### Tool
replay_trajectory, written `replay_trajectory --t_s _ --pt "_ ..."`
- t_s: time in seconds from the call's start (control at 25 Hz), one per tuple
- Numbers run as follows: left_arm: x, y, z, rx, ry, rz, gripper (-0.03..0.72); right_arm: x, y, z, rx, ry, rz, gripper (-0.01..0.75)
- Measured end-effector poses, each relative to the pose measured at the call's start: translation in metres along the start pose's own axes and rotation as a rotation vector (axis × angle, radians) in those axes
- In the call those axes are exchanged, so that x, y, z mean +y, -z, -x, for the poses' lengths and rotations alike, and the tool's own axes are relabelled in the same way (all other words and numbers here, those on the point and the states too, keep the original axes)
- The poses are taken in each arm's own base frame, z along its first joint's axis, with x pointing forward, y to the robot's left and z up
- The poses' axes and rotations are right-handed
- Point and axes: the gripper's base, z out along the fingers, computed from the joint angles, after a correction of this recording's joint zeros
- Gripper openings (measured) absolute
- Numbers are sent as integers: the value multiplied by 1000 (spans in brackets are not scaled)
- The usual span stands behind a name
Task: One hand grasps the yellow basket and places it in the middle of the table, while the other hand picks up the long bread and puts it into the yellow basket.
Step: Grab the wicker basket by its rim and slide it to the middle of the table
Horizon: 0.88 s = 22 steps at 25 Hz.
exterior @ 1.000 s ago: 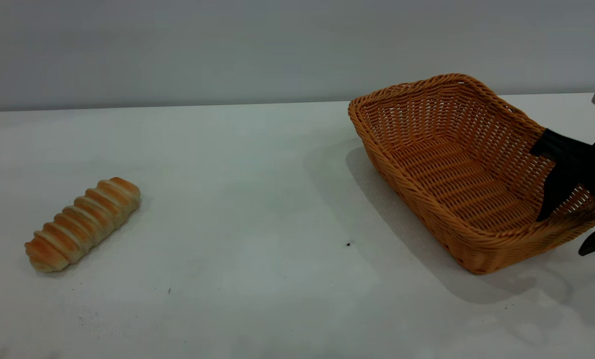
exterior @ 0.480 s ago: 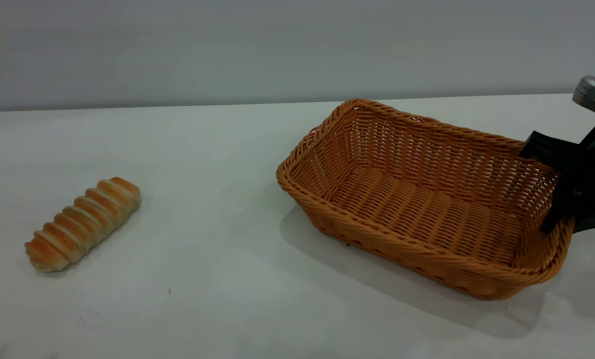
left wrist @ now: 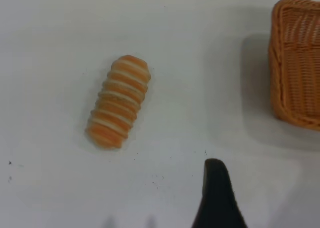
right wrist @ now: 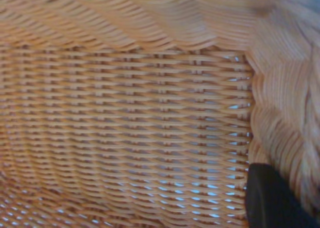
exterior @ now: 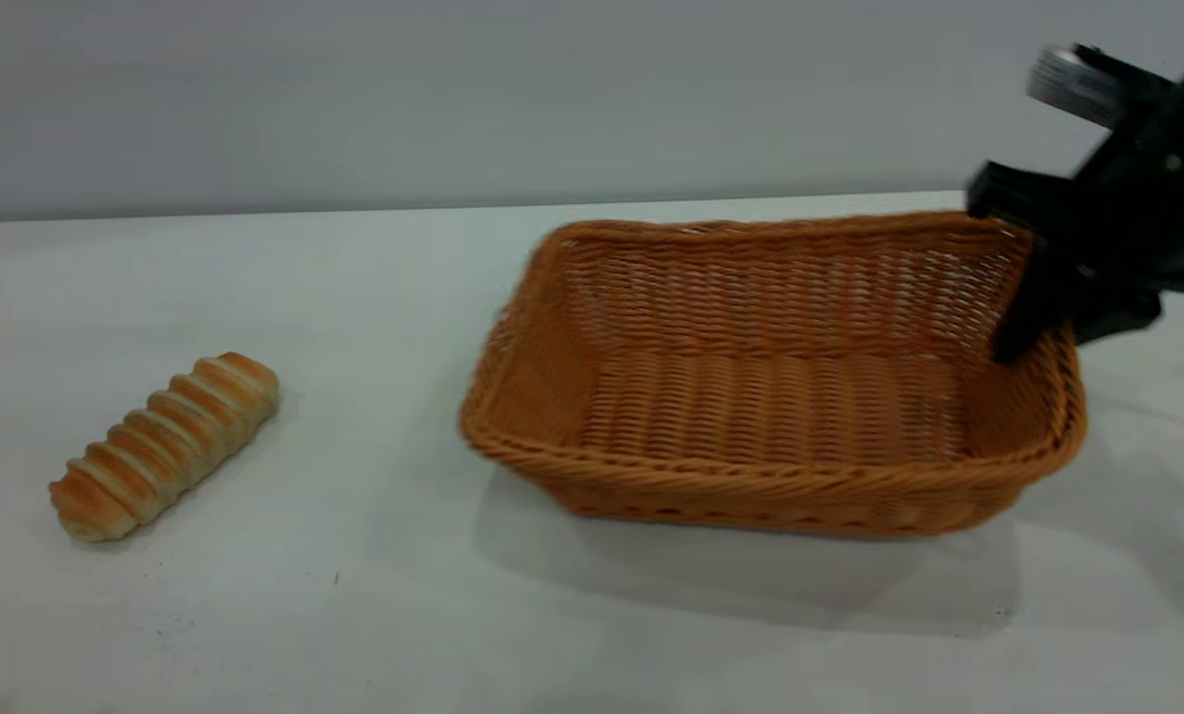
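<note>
The yellow basket stands upright and has clear tabletop (exterior: 374,476) on the way toward the long bread, so the robot's right gripper should go on moving the basket that way until it reaches the middle (exterior: 564,565).
The orange-brown basket (exterior: 751,491) sits right of the table's (exterior: 374,288) middle, long side toward the camera; I cannot tell whether it touches the table. My right gripper (exterior: 1056,337) is shut on its right end rim, one finger inside and one outside. The right wrist view shows the woven wall (right wrist: 130,118) close up, with one black finger (right wrist: 272,200) against it. The long bread (exterior: 166,443) lies at the table's left, well apart from the basket. The left wrist view looks down on the bread (left wrist: 119,102) and a basket corner (left wrist: 297,63). Only one finger (left wrist: 216,193) of my left gripper shows, with nothing beside it.
The white table has a few dark specks (exterior: 336,578). A plain grey wall (exterior: 453,99) stands behind its far edge. Bare tabletop lies between the bread and the basket.
My right gripper has swung the basket leftward toward the table's middle and turned it, so its long side now faces the camera. The gripper has risen. The bread has not moved.
</note>
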Motion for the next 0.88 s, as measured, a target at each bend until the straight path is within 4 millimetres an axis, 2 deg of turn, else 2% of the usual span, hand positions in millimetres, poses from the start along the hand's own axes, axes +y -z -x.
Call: replay_trajectory --t_s 0.16,0.36,0.48,0.6,0.72,0.88 --pt "0 0 -1 11 0 0 553 26 -5 -5 -6 68 59 85" --pt "0 0 -2 19 0 0 553 53 -34 -19 50 176 77 85" --pt "0 0 -3 31 0 0 553 60 -49 -25 70 195 75 85" --pt "0 0 -4 40 0 1 553 63 -54 -24 41 190 75 108" --pt "0 0 -4 41 0 1 553 64 -54 -20 -7 200 73 240" --pt "0 -4 -3 58 2 3 553 64 -54 -17 -36 229 70 541"
